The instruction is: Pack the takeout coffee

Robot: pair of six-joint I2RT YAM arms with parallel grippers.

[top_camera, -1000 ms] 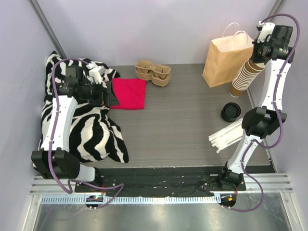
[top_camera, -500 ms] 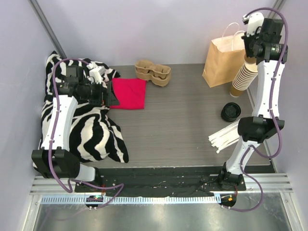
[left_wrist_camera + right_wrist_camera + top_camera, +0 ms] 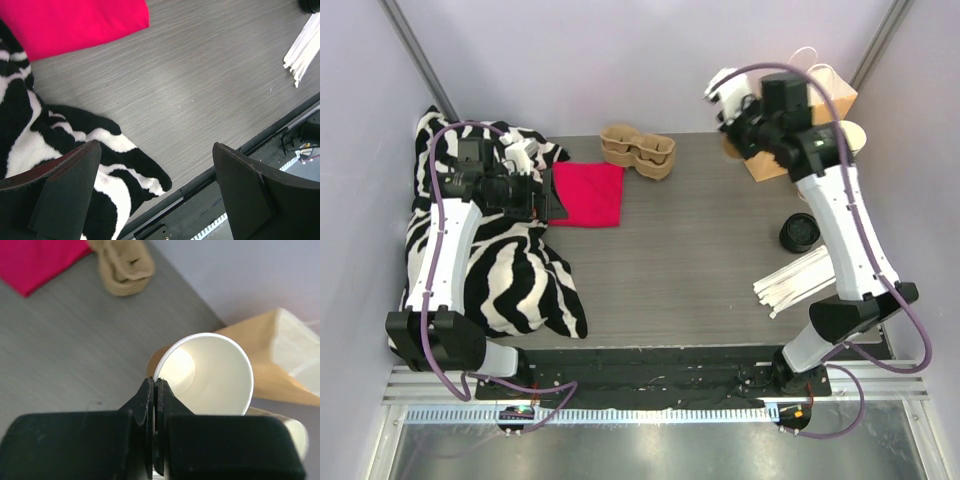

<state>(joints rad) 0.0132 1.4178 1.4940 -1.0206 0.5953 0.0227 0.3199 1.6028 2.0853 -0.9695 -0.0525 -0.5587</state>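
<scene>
The robot's right gripper has the paper cup's opening up (image 3: 212,372) in its fingers. It should go next toward the clear middle of the table (image 3: 655,268) and let go once the cup rests there.
No cup with a black lid shows in any view. My right gripper (image 3: 156,382) is shut on the rim of a single lidless tan paper cup (image 3: 215,375), white inside, and holds it in the air in front of the brown paper bag (image 3: 280,355). In the top view that gripper (image 3: 738,128) and the cup (image 3: 731,147) hang at the bag's (image 3: 825,95) left side. A black lid (image 3: 800,232) lies on the table at the right. My left gripper (image 3: 155,190) is open and empty above the zebra cloth (image 3: 60,145), at the left in the top view (image 3: 545,195).
The stack of lidless cups (image 3: 850,135) leans by the bag at the far right. A pulp cup carrier (image 3: 638,150) sits at the back, a red cloth (image 3: 590,193) beside it. White sticks (image 3: 795,282) lie at the right front. Walls close in on both sides.
My right arm has swung left and up from the top of the cup stack, carrying one cup off it to the bag's left side. The left arm has not moved.
</scene>
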